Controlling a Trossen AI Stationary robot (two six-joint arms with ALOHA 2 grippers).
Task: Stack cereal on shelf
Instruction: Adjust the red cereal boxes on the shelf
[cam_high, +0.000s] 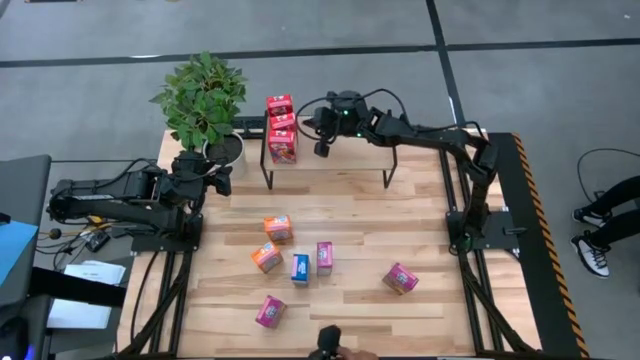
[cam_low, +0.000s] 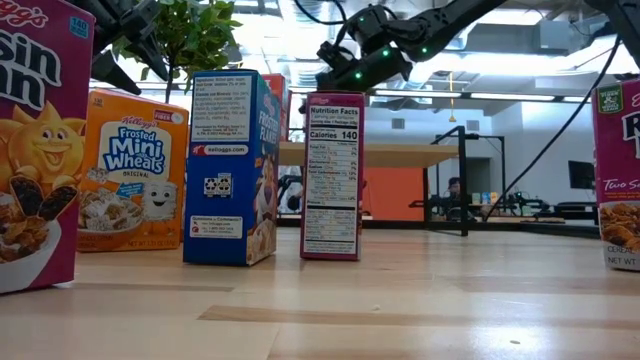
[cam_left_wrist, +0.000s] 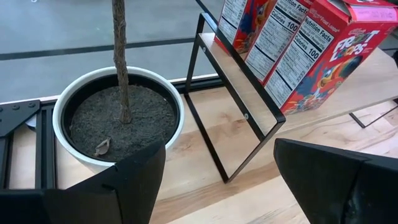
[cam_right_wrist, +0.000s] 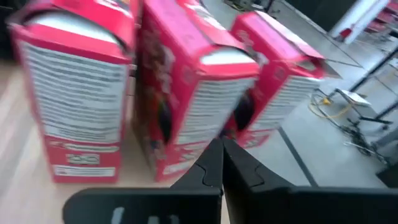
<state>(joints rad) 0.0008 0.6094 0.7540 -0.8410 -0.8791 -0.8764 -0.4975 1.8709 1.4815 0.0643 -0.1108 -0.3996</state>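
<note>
The middle red cereal box (cam_high: 283, 122) is standing crooked to the front one. My right gripper should push it and the far red box (cam_high: 279, 104) straight before it gets more.
Three red cereal boxes (cam_high: 281, 127) stand upright in a row on the left end of the light-wood shelf (cam_high: 345, 163). They also show in the right wrist view (cam_right_wrist: 180, 93) and the left wrist view (cam_left_wrist: 311, 56). My right gripper (cam_high: 322, 142) hovers over the shelf just right of them, shut and empty (cam_right_wrist: 222, 155). Several more boxes stand on the table: two orange (cam_high: 278, 228) (cam_high: 266, 257), one blue (cam_high: 300, 267) and three magenta (cam_high: 324, 257) (cam_high: 400, 278) (cam_high: 270, 311). My left gripper (cam_high: 218, 176) is open and empty (cam_left_wrist: 217, 174) beside the plant pot.
A potted plant (cam_high: 205, 100) in a white pot (cam_left_wrist: 118, 124) stands at the far left, next to the shelf's black left leg (cam_left_wrist: 211, 118). The shelf's right part (cam_high: 400, 160) is bare. A dark device (cam_high: 329, 343) sits at the table's near edge.
</note>
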